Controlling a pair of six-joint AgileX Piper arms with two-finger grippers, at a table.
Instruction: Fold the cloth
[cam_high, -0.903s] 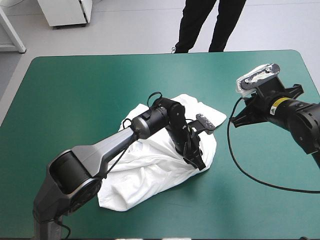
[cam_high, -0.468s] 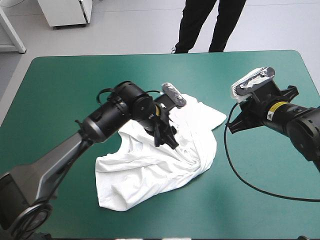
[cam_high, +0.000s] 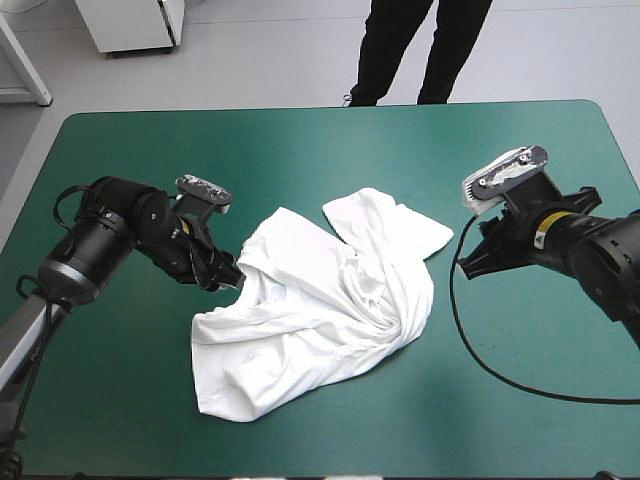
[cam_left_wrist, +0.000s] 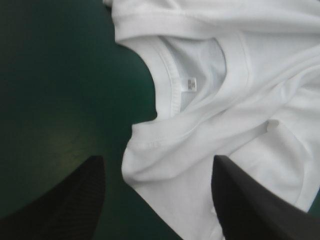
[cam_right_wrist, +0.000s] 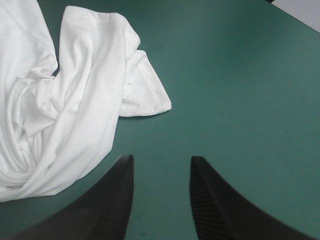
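Observation:
Deep folds (cam_high: 378, 312) gather in the T-shirt's middle, so the white T-shirt (cam_high: 310, 285) will draw out into a sagging piece of cloth with trailing flaps once I lift it.
The white T-shirt (cam_high: 320, 300) lies in a crumpled heap at the middle of the table. Its collar (cam_left_wrist: 190, 82), with a small label, faces the left side. My left gripper (cam_high: 228, 272) hovers at the shirt's left edge, open, and in the left wrist view the left gripper (cam_left_wrist: 157, 160) has the shirt's rim below the collar between its fingertips. My right gripper (cam_high: 478, 248) is off the shirt's right side. In the right wrist view the right gripper (cam_right_wrist: 161, 159) is open over bare cover, with a sleeve (cam_right_wrist: 145, 100) just ahead.
The teal-green cover (cam_high: 120, 400) shows on every side of the shirt, widest toward the back left and front right corners. The table's far edge (cam_high: 320, 108) runs well beyond the shirt.
My left arm has swept left across the shirt, from its right part to just past its left edge, and the cloth has come into full view. The right arm has barely shifted.

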